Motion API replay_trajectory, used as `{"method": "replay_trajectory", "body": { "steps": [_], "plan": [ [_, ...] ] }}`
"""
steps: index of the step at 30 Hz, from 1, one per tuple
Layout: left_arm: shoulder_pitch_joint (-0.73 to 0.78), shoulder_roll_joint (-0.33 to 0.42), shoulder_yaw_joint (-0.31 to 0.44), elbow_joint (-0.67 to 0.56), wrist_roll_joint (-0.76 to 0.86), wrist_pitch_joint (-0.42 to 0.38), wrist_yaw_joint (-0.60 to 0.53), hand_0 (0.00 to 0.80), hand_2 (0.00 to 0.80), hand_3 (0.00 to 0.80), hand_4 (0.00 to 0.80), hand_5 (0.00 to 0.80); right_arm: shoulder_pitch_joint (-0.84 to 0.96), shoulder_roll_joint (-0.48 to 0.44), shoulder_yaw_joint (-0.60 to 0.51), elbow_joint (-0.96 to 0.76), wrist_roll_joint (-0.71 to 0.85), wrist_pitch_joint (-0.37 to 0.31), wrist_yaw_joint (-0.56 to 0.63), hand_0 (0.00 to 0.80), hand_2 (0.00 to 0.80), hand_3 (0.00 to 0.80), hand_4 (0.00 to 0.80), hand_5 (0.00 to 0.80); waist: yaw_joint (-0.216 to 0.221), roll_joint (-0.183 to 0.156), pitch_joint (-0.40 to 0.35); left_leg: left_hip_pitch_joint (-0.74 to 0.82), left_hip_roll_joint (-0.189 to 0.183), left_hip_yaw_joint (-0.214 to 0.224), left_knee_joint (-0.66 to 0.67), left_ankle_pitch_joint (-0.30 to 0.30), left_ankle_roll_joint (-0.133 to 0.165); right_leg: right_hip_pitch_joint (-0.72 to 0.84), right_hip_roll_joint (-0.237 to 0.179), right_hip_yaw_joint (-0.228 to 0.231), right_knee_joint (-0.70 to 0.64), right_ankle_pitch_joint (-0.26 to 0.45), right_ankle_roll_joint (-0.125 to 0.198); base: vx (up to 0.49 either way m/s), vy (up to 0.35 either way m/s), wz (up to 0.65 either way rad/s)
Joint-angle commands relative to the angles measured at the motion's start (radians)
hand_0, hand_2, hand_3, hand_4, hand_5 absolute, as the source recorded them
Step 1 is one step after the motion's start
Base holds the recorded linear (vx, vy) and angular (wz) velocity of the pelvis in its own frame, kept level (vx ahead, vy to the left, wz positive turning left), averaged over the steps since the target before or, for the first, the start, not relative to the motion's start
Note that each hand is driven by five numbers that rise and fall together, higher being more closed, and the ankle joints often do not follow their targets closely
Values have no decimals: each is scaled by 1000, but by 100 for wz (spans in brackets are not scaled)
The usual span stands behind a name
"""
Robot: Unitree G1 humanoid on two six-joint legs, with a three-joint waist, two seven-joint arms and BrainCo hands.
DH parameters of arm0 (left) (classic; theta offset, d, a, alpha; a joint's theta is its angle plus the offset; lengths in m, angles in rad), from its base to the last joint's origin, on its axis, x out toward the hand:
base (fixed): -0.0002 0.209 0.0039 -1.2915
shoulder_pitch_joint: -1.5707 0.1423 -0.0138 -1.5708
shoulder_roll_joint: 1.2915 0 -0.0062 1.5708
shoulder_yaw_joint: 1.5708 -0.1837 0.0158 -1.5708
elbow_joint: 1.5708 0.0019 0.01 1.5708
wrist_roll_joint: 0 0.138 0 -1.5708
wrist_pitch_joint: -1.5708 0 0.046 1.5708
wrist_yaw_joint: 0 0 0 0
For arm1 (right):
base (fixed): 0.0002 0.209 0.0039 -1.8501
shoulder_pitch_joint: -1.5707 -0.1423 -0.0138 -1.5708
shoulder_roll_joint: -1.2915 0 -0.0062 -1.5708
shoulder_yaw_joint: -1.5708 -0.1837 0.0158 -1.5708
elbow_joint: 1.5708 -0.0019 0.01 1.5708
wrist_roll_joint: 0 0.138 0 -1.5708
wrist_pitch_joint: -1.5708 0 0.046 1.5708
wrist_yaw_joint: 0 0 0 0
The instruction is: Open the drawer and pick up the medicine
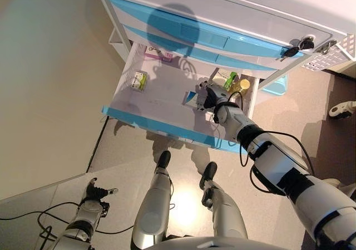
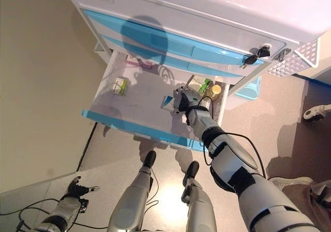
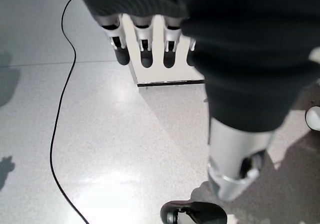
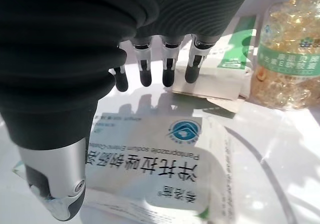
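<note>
My gripper will lift the white medicine box (image 4: 155,159). A printed end flap (image 4: 223,166) sticks out past the box's edge, so the box will hang open there.
The cabinet's bottom drawer (image 1: 167,128) is pulled out, white inside with a blue front. My right hand (image 1: 210,96) reaches into its right part, fingers (image 4: 170,64) straight and open. It hovers right over a flat white-and-blue medicine box (image 4: 160,159), which also shows beside the hand as a medicine box (image 1: 191,98) on the drawer floor. The thumb (image 4: 55,184) stands at the box's edge. Just past the fingertips lie a green-and-white box (image 4: 225,69) and a bottle of yellow capsules (image 4: 292,49). My left hand (image 1: 95,196) hangs low over the floor, open and holding nothing.
A small green-white box (image 1: 139,81) lies at the drawer's left and a pink packet (image 1: 157,53) at its back. Two shut blue drawers (image 1: 189,30) overhang it. Keys (image 1: 297,47) hang in the cabinet's lock. A white basket (image 1: 334,52) and a caster wheel (image 1: 340,109) are at the right.
</note>
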Motion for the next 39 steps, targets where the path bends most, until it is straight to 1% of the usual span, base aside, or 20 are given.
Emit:
{"method": "replay_trajectory", "body": {
  "steps": [1, 8, 17, 28, 29, 30, 31, 39],
  "plan": [
    [-25, 17, -21, 29, -16, -5, 31, 0, 0, 0, 0, 0, -99, -12, -32, 28, 19, -4, -40, 0, 0, 0, 0, 0, 18, -2, 32, -22, -90, -25, -63, 56, 77, 24, -5, -2, 42, -17, 56, 0, 0, 0],
    [-29, 7, -25, 22, -23, -7, 38, 0, 0, 0, 0, 0, -85, 7, -35, 29, 19, -3, -47, 0, 0, 0, 0, 0, 19, 4, 39, -32, -94, -24, -62, 57, 78, 19, -6, 0, 40, -17, 56, 0, 0, 0],
    [-24, 2, -17, 24, -27, -8, 45, 0, 0, 0, 0, 0, -51, 32, -17, 21, -32, 0, -46, 0, 0, 0, 0, 0, 13, 11, 44, -41, -97, -18, -51, 53, 80, 3, -6, 12, 51, -14, 54, 0, 0, 0],
    [-14, 2, -19, 4, -30, -17, 37, 0, 0, 0, 0, 0, -42, 34, -13, 52, -58, 6, -38, 0, 0, 0, 0, 0, 13, 24, 50, -47, -99, -17, -46, 54, 81, -6, -8, 15, 53, -8, 54, 0, 0, 0],
    [-14, 3, -18, 4, -31, -17, 36, 0, 0, 0, 0, 0, -42, 32, -15, 55, -59, 6, -37, 173, 173, 173, 173, 173, 13, 25, 51, -47, -99, -17, -46, 54, 81, -7, -8, 15, 53, -7, 54, 0, 0, 0],
    [-14, 3, -18, 4, -31, -17, 36, 0, 0, 0, 0, 0, -42, 32, -15, 55, -59, 6, -37, 173, 173, 173, 173, 173, 13, 25, 51, -47, -99, -17, -46, 54, 81, -7, -8, 15, 53, -7, 54, 0, 0, 0],
    [-16, 4, -19, 5, -30, -18, 37, 0, 0, 0, 0, 0, -39, 28, -18, 59, -63, 8, -37, 800, 800, 800, 800, 800, 13, 27, 51, -48, -100, -19, -46, 54, 81, -8, -9, 16, 54, -6, 54, 0, 0, 0],
    [-13, 3, -16, 13, -30, -17, 36, 0, 0, 0, 0, 0, -24, 25, -25, 75, -68, 13, -41, 800, 800, 800, 800, 800, 12, 33, 48, -52, -103, -19, -49, 57, 83, -13, -11, 14, 54, -6, 55, 0, 0, 0]
  ]
}}
